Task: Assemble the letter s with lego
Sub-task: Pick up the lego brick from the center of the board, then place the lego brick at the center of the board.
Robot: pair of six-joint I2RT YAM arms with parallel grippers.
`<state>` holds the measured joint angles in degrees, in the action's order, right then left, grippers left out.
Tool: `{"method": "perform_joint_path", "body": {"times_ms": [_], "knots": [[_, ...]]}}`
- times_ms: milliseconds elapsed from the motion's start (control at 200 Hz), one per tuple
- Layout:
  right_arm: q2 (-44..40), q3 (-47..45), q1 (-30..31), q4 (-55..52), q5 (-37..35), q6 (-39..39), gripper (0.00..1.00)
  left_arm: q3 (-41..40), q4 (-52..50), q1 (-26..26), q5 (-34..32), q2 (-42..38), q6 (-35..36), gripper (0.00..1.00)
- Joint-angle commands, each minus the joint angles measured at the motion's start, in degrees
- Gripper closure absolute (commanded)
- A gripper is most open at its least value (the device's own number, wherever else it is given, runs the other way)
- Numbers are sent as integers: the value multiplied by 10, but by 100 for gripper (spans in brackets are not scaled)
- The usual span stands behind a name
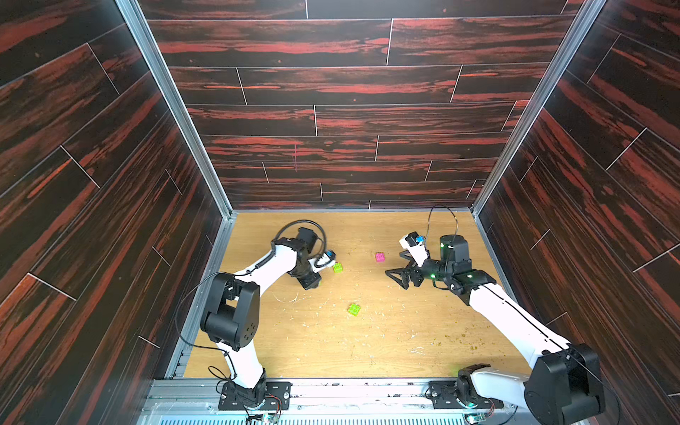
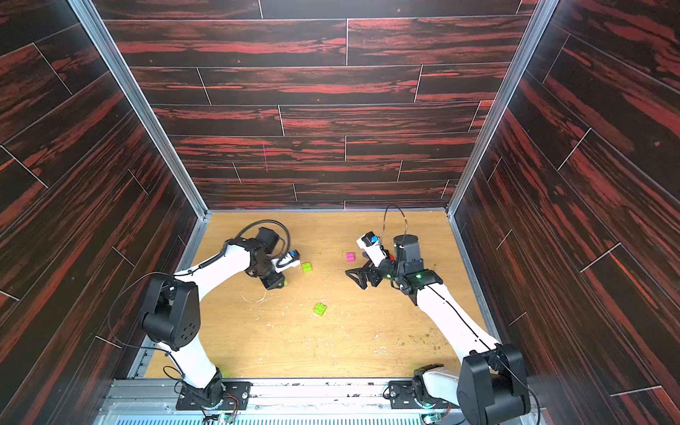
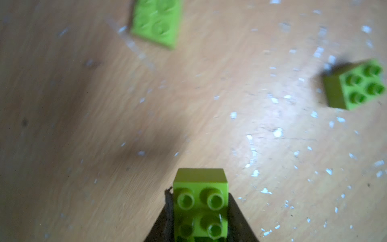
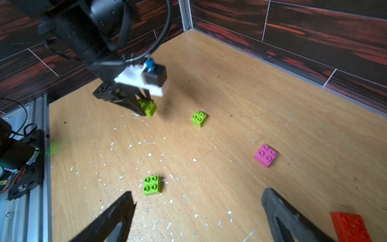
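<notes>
The held lime brick (image 3: 200, 205) has its studs up and open wood (image 1: 348, 290) shows between the loose lime bricks, so the robot's left gripper should go there next and let go of the brick flat.
My left gripper (image 3: 200, 193) is shut on a lime green lego brick (image 3: 201, 182), studs facing the wrist camera, low over the table. The right wrist view shows that same held brick (image 4: 149, 107). Two more lime bricks lie loose: one (image 1: 337, 267) (image 2: 306, 267) just beside the left wrist, the other (image 1: 354, 309) (image 2: 319, 309) nearer the front. A pink brick (image 1: 379, 256) (image 4: 265, 155) sits close to my right gripper (image 1: 394, 263) (image 4: 199, 191), which is open and empty. A red brick (image 4: 349, 227) lies beside one right finger. The bricks lie apart; no letter s is in view.
The wooden table (image 1: 368, 349) is littered with white flecks and is boxed in by dark red panel walls (image 1: 331, 121) on three sides. An aluminium rail (image 1: 331, 393) with both arm bases runs along the front edge.
</notes>
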<state>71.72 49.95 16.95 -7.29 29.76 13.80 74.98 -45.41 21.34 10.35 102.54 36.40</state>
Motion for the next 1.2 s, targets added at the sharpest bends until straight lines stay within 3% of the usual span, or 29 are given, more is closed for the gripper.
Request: {"method": "perform_joint_path", "body": {"times_ms": [0, 336, 706, 1192], "knots": [[-18, -9, -10, -13, 19, 2, 2, 38, -24, 31, 26, 26, 101, 80], [-26, -13, -28, -24, 26, 2, 2, 142, -24, 103, 24, 152, 140, 80], [-48, -32, -41, -27, 39, -2, 2, 160, 2, 134, 39, 193, 145, 75], [-52, -20, -50, -54, 54, 8, 2, 167, -3, 137, 32, 180, 150, 43]]}}
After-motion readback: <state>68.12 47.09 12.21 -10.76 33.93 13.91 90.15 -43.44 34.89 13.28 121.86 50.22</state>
